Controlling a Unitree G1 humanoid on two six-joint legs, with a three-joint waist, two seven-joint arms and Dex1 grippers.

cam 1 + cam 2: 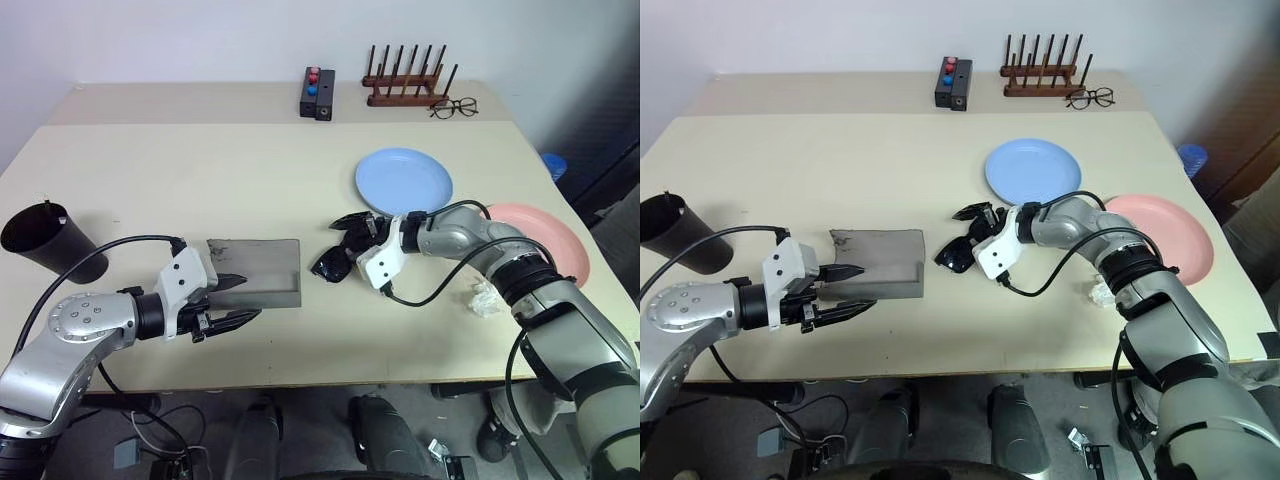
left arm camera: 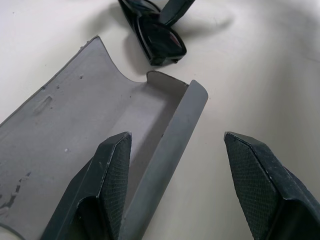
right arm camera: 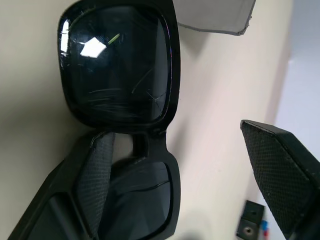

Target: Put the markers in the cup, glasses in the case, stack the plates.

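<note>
I expect the black glasses (image 1: 333,264) to fit whole inside the grey case when I lower them, because they lie lenses up (image 3: 119,65) with their arms tucked underneath.
The black sunglasses (image 1: 333,264) lie on the table just right of the open grey case (image 1: 256,270). My right gripper (image 1: 347,238) is open over them; in the right wrist view one finger (image 3: 97,175) rests across the frame by the bridge and the other stands well off to the side. My left gripper (image 1: 232,300) is open at the case's near edge, one finger over the lining (image 2: 75,110) and one over bare table. The black cup (image 1: 48,240) stands at the far left. The blue plate (image 1: 404,180) and pink plate (image 1: 545,240) lie apart on the right. The markers are out of view.
At the back edge stand a small black box with red and blue buttons (image 1: 318,92), a wooden peg rack (image 1: 405,85) and wire-framed eyeglasses (image 1: 453,107). A crumpled white scrap (image 1: 485,298) lies by my right forearm.
</note>
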